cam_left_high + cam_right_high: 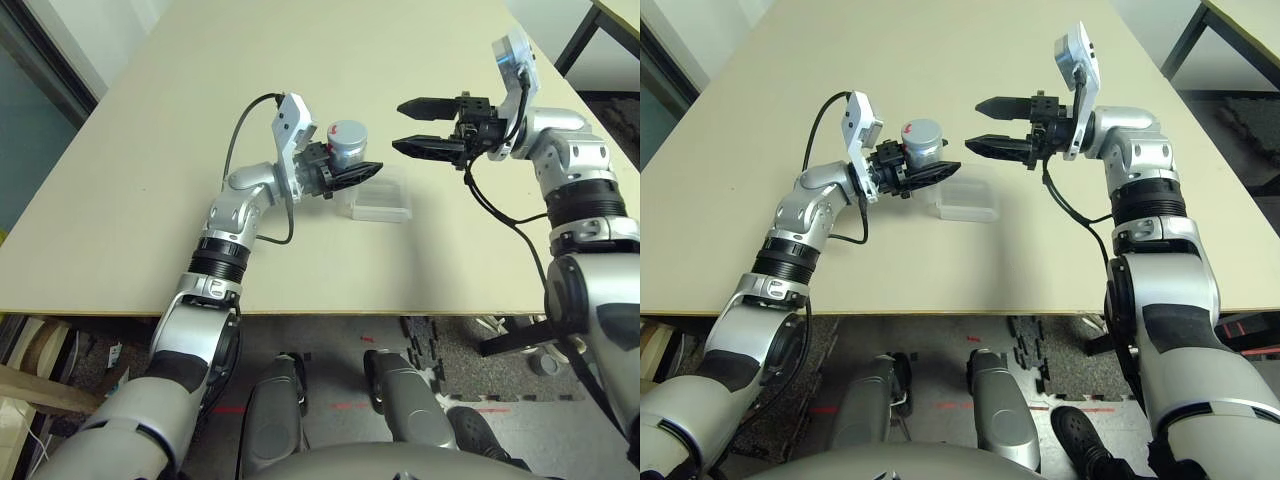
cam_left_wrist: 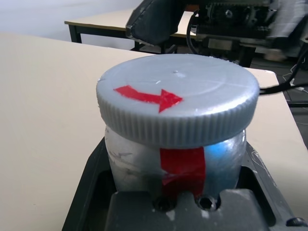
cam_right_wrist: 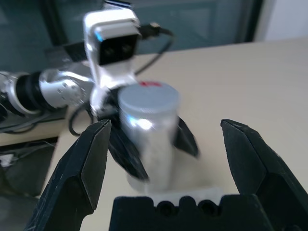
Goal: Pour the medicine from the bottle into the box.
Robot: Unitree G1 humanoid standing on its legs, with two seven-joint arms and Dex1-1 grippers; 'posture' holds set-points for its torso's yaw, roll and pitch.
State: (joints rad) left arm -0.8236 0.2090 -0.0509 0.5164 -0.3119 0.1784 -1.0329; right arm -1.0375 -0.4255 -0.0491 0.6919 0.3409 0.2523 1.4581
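The grey cap (image 1: 348, 133) is over the bottle's opening, so the robot's right gripper should go back in, take hold of the cap's ridged side (image 1: 349, 146) and twist the cap loose before pouring.
My left gripper (image 1: 358, 165) is shut on the bottle (image 1: 348, 140), a silver-grey cylinder with a red stripe, held upright well above the table. Its round grey cap (image 2: 178, 96), marked with a red arrow, is on. The medicine is hidden. The box (image 1: 382, 200), a clear shallow tray, lies on the table just right of and below the bottle. To the right of the bottle my right gripper (image 1: 398, 127) stands open at about cap height, its fingers pointing at the bottle (image 3: 149, 130) with a gap in between.
The beige table (image 1: 150, 180) stretches wide to the left and behind. Its front edge (image 1: 300, 312) runs well below the box. A second table (image 1: 620, 10) stands at the back right. A black cable (image 1: 500, 215) hangs from my right wrist.
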